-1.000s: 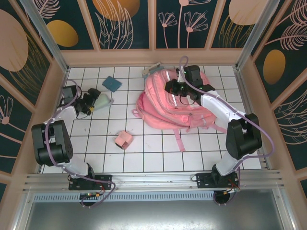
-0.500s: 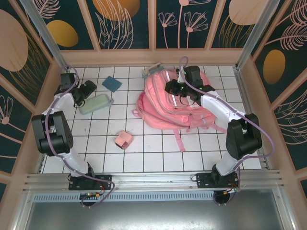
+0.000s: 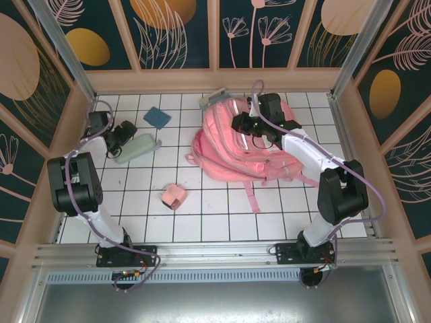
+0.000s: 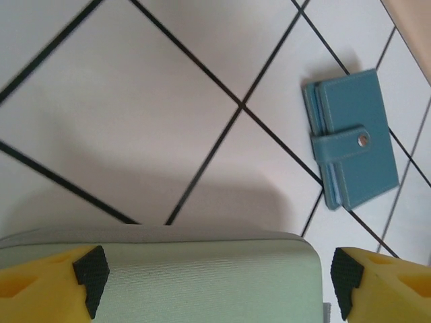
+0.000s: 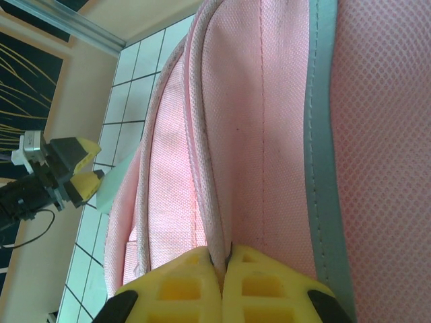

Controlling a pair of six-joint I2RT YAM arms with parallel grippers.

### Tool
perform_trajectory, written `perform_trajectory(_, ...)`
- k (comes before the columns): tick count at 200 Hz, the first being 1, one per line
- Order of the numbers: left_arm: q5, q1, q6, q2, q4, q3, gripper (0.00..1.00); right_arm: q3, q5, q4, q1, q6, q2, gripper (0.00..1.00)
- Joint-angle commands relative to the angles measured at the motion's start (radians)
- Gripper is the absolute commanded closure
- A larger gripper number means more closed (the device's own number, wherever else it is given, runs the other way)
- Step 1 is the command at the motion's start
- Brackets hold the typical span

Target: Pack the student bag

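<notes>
My left gripper should push the case around and grip it across its narrow middle (image 3: 137, 149), because the case's long side (image 4: 182, 241) lies across my left gripper's open fingers.
The student bag (image 3: 259, 151), a large pink backpack, lies at the back centre-right of the tiled floor. My right gripper (image 3: 241, 124) is shut on a piped edge of the bag's fabric (image 5: 269, 101), pinched between the yellow fingertips of the right gripper (image 5: 226, 259). My left gripper (image 3: 122, 136) is at the left wall, open wide. The left gripper (image 4: 215, 279) is above a pale green case (image 4: 168, 282), with its left finger over the case and a gap showing at the right finger (image 4: 347, 286). The case (image 3: 137, 147) lies flat on the tiles.
A teal wallet (image 3: 157, 117) lies just beyond the case, closed by a snap tab (image 4: 353, 141). A small pink box (image 3: 174, 196) sits near the middle front. A pink strap (image 3: 252, 198) trails toward the front. Wooden walls enclose the floor.
My left gripper swung back toward the left wall, then returned over the green case's end, staying wide open. The right gripper kept its pinch on the bag and did not move.
</notes>
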Motion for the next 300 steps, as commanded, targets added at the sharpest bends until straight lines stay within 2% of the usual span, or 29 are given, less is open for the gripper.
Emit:
perform_trajectory(1,0.088,-0.029,-0.117,-0.022,-0.033,-0.103,0.12,-0.011,-0.016,0.029,0.007,0.004,-0.043,1.00)
perform_trajectory(43,0.127,-0.107,-0.237,-0.139,0.012,-0.210,0.12,-0.007,-0.025,0.040,0.008,0.008,-0.033,1.00)
perform_trajectory(65,0.133,-0.131,-0.250,-0.196,0.004,-0.237,0.11,-0.012,-0.027,0.046,0.008,0.011,-0.029,1.00)
perform_trajectory(85,0.138,-0.135,-0.172,-0.213,-0.046,-0.205,0.11,-0.012,-0.032,0.047,0.009,0.012,-0.027,1.00)
perform_trajectory(106,0.046,-0.135,-0.041,-0.193,-0.168,-0.123,0.11,-0.009,-0.035,0.050,0.008,0.013,-0.023,1.00)
perform_trajectory(132,0.015,-0.135,0.070,-0.148,-0.200,-0.050,0.11,-0.014,-0.035,0.053,0.010,0.014,-0.026,1.00)
perform_trajectory(173,-0.039,-0.133,0.164,0.008,-0.227,0.073,0.10,-0.025,-0.031,0.046,0.013,0.016,-0.040,1.00)
perform_trajectory(195,-0.073,-0.133,0.181,0.049,-0.258,0.083,0.10,-0.040,-0.021,0.043,0.013,0.016,-0.060,1.00)
perform_trajectory(225,-0.048,-0.133,0.160,0.015,-0.266,0.011,0.11,-0.060,-0.013,0.048,0.013,0.019,-0.079,1.00)
perform_trajectory(279,0.125,-0.143,0.046,-0.176,-0.187,-0.215,0.12,-0.064,-0.020,0.056,0.011,0.016,-0.072,1.00)
perform_trajectory(300,0.126,-0.179,0.022,-0.237,-0.184,-0.236,0.12,-0.055,-0.030,0.058,0.013,0.018,-0.060,1.00)
